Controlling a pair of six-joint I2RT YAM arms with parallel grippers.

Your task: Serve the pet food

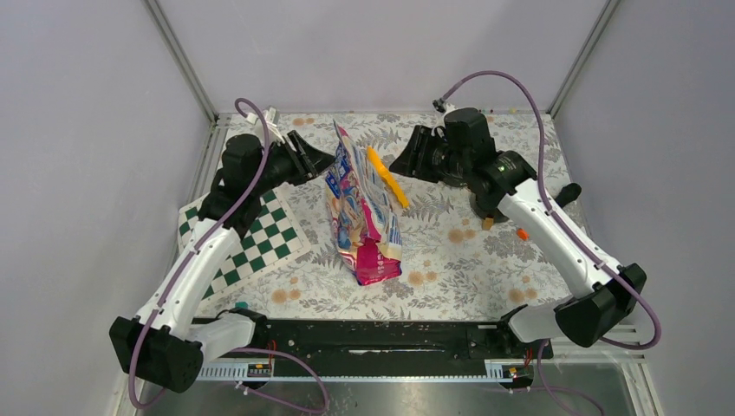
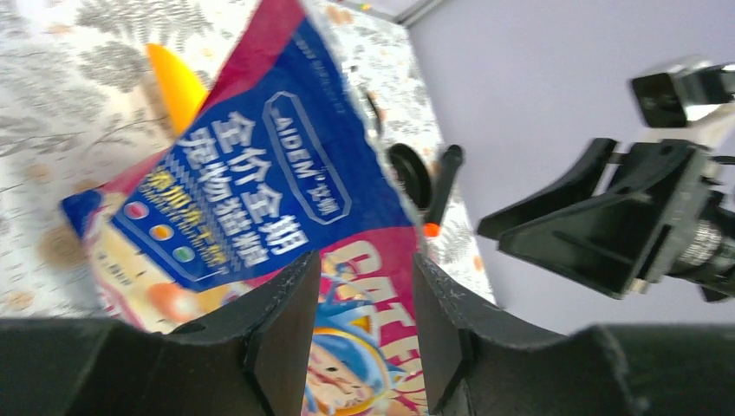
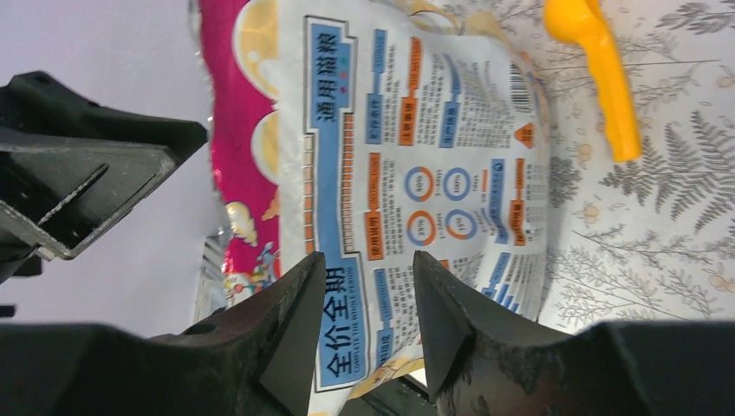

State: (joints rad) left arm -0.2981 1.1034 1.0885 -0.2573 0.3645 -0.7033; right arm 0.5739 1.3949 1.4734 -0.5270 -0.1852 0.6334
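Note:
Next, I pinch the bag's pink top edge with my right gripper and pull the bag's opening open, because my right gripper faces the bag's printed back below that edge.
The glossy pink-blue-white pet food bag stands upright mid-table. The pet food itself is hidden. An orange scoop lies just behind the bag's top, also in the right wrist view. My left gripper points at the bag's upper left edge. Its jaws stand apart, and the bag's cartoon front shows through the gap of the left gripper. My right gripper faces the bag from the right, beyond the scoop. Its jaws stand apart too, and the printed back shows between the right gripper's fingers.
A green-white checkered mat lies at the left under the left arm. A small orange piece, a brown block and a black object sit at the right by the right arm. Grey walls enclose the floral tablecloth.

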